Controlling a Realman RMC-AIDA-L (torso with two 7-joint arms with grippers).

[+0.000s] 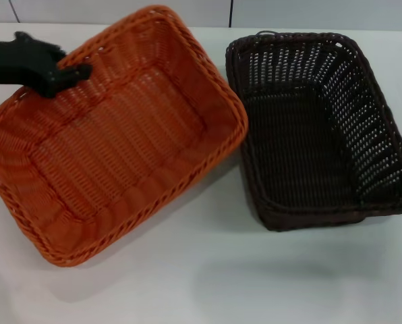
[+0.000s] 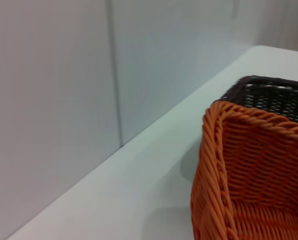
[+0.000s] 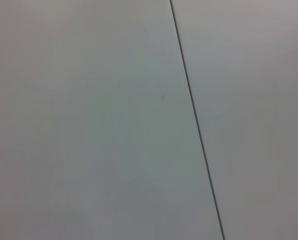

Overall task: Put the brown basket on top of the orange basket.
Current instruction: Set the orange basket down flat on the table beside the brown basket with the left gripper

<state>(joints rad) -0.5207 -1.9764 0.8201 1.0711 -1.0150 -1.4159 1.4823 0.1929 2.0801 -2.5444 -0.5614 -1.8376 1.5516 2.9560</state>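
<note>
The orange basket's slanted far rim (image 1: 110, 32) is in my left gripper, so I should carry on turning the orange basket until its rim is in line with the wall (image 1: 201, 13).
The orange basket (image 1: 120, 142) is held just above the left of the white table, turned at an angle, with its right rim close to the brown basket (image 1: 309, 128). The brown basket sits flat on the right, a small dark loop on its far rim. My left gripper (image 1: 69, 75), black, reaches in from the left and is shut on the orange basket's far left rim. In the left wrist view a corner of the orange basket (image 2: 254, 165) fills the near side, with the brown basket (image 2: 274, 97) behind it. The right gripper is out of view.
The white table (image 1: 208, 277) has bare surface in front of both baskets. A pale panelled wall (image 2: 64, 100) runs along the table's far edge. The right wrist view shows only wall panels (image 3: 89, 125) with a seam.
</note>
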